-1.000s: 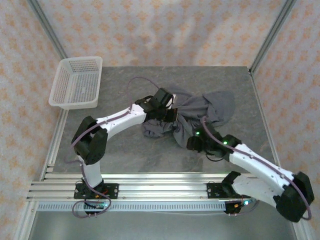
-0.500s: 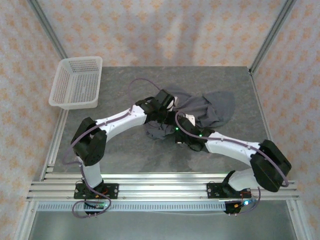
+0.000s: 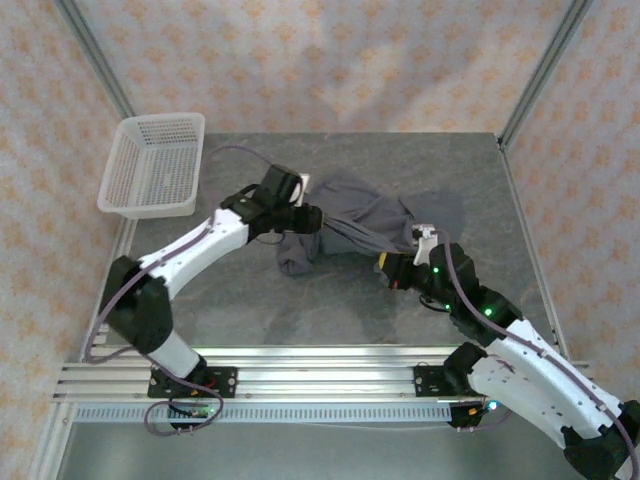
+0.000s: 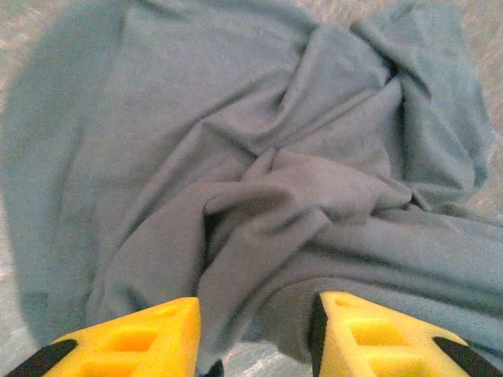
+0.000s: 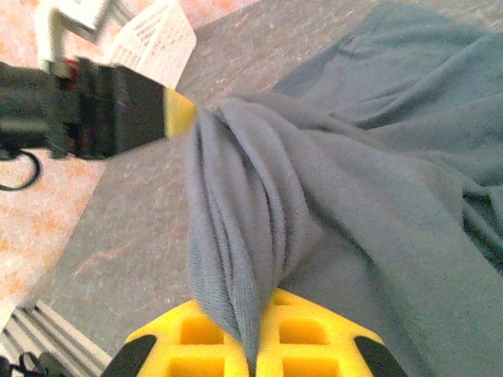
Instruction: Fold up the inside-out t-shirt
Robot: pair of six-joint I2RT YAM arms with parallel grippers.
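The robot's right gripper is pinching a bunched fold of the t-shirt (image 5: 242, 243), so it should open and take hold of the cloth (image 5: 218, 132) next to the left gripper's fingers.
The inside-out t-shirt (image 3: 372, 212) is a dark slate-grey crumpled heap in the middle of the table. My left gripper (image 3: 305, 218) sits at its left end. In the left wrist view its yellow fingers (image 4: 169, 334) stand apart, so the left gripper (image 4: 255, 318) is open, with a loose fold of the t-shirt (image 4: 236, 141) lying between them. My right gripper (image 3: 393, 270) is at the shirt's near right side. The right gripper (image 5: 258, 334) is shut on a gathered ridge of the t-shirt (image 5: 354, 157), which runs taut towards the left gripper (image 5: 178, 111). In the right wrist view, a white mesh basket (image 5: 155, 37) shows beyond the left gripper.
A white mesh basket (image 3: 152, 166) stands at the table's back left corner. The grey table (image 3: 300, 310) has bare room in front of the shirt and along its right side. Metal frame posts and patterned walls close in the back and both sides.
My left gripper has opened and swung left to the shirt's left end. My right gripper shut on the cloth near the middle, then pulled up, drawing a ridge out.
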